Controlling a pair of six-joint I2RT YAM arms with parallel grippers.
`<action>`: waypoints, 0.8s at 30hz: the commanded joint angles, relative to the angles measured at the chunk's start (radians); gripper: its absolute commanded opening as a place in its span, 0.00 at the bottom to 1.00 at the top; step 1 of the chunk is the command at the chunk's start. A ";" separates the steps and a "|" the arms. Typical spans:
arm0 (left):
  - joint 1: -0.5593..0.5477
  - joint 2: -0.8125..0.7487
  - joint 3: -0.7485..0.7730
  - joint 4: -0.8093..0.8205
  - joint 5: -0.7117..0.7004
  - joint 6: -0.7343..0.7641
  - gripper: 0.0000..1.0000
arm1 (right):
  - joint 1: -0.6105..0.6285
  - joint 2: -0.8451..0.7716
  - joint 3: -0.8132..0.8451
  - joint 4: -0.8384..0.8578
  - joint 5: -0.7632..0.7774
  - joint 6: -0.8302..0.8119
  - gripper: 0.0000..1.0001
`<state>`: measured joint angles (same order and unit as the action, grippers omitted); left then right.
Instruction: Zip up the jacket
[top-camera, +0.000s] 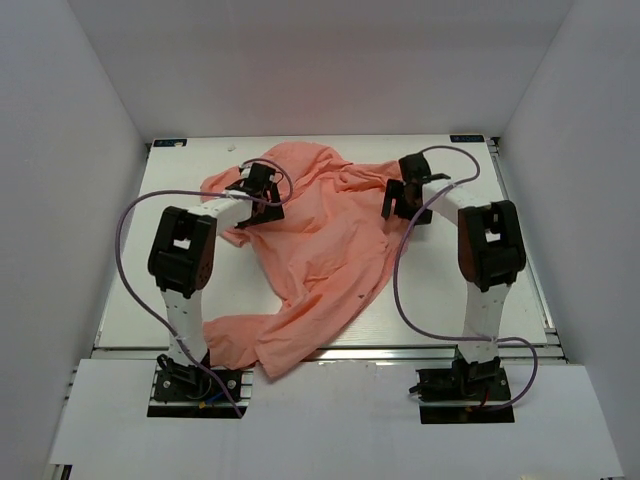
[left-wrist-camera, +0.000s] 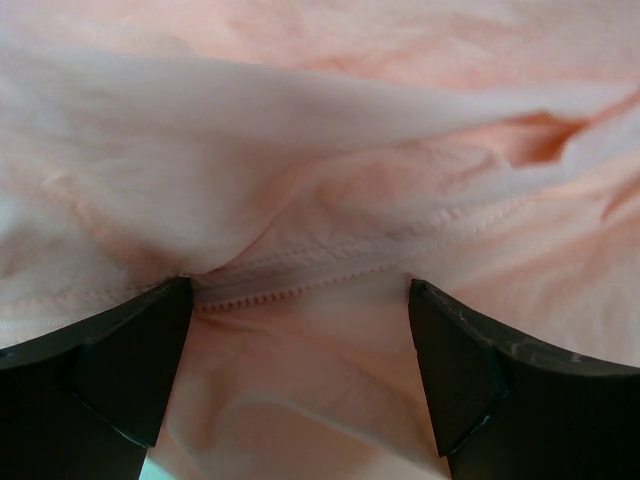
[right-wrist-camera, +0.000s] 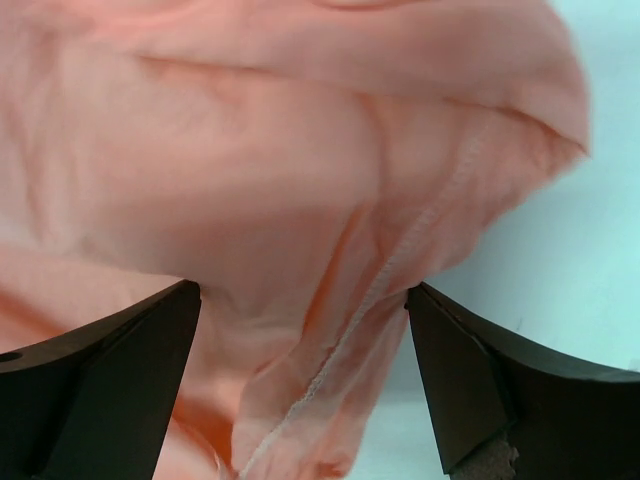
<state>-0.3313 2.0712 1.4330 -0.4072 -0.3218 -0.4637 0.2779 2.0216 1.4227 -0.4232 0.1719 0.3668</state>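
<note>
The jacket is crumpled and trails over the front edge (top-camera: 272, 358) of the table. My left gripper should next move toward that edge, so that the left part of the jacket spreads out toward it.
The salmon-pink jacket (top-camera: 320, 240) lies crumpled across the middle of the white table, one part trailing to the front edge. My left gripper (top-camera: 258, 190) is open over the jacket's upper left part; in its wrist view (left-wrist-camera: 300, 330) the fingers (left-wrist-camera: 120, 360) straddle fabric with a line of stitching (left-wrist-camera: 300, 285) running between them. My right gripper (top-camera: 405, 195) is open at the jacket's right edge; in its wrist view (right-wrist-camera: 300, 340) a folded fabric edge with a stitched seam (right-wrist-camera: 350, 330) hangs between the open fingers (right-wrist-camera: 470, 370).
The white table (top-camera: 470, 300) has bare surface at left and right of the jacket. White walls enclose it on three sides. Purple cables (top-camera: 400, 270) loop from both arms. The table surface shows beside the fabric in the right wrist view (right-wrist-camera: 580, 250).
</note>
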 joint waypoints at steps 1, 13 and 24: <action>-0.012 -0.098 -0.237 -0.157 0.165 -0.117 0.98 | -0.057 0.119 0.159 -0.052 -0.051 -0.022 0.89; -0.222 -0.437 -0.390 -0.224 0.403 -0.204 0.98 | -0.115 0.499 0.843 0.113 -0.155 -0.199 0.89; -0.233 -0.490 -0.096 -0.311 0.057 -0.087 0.98 | -0.118 0.022 0.401 0.024 -0.175 -0.171 0.89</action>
<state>-0.5686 1.6516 1.2774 -0.6773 -0.0784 -0.5785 0.1574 2.2543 1.9415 -0.4145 -0.0231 0.1566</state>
